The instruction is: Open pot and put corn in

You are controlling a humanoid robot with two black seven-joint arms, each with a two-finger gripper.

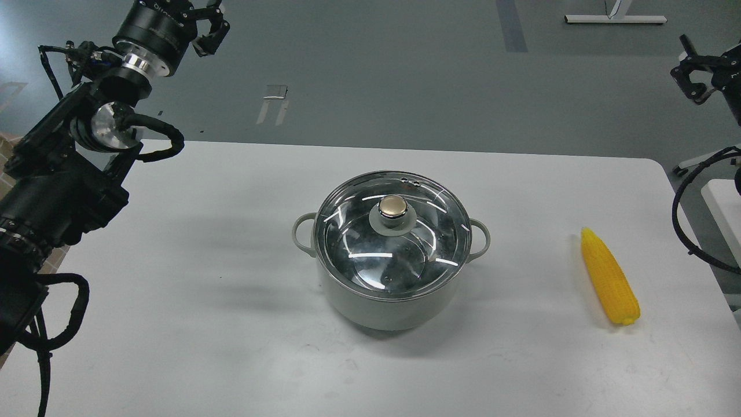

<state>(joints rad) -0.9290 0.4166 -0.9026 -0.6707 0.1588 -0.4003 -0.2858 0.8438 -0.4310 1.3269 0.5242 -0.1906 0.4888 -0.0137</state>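
Note:
I expect the yellow corn [609, 277] to fit whole inside the pot when I lower it, because the corn is shorter than the glass lid [393, 236] is wide.
The pale grey-green pot [382, 304] stands in the middle of the white table, with its glass lid [347, 231] and brass-coloured knob [393, 207] sitting on top, closing it. The yellow corn [609, 277] lies flat on the table to the pot's right, its pointed end facing away from me. My left gripper [211, 26] hangs high at the far left, beyond the table's back edge, fingers apart and holding nothing. My right gripper [688, 66] is raised at the far right edge, also open and empty, well behind the corn.
The table [202, 324] has a rounded far right corner [660, 165] and its right edge runs just past the corn. A second white surface [723, 202] stands off to the right. Grey floor lies behind the table.

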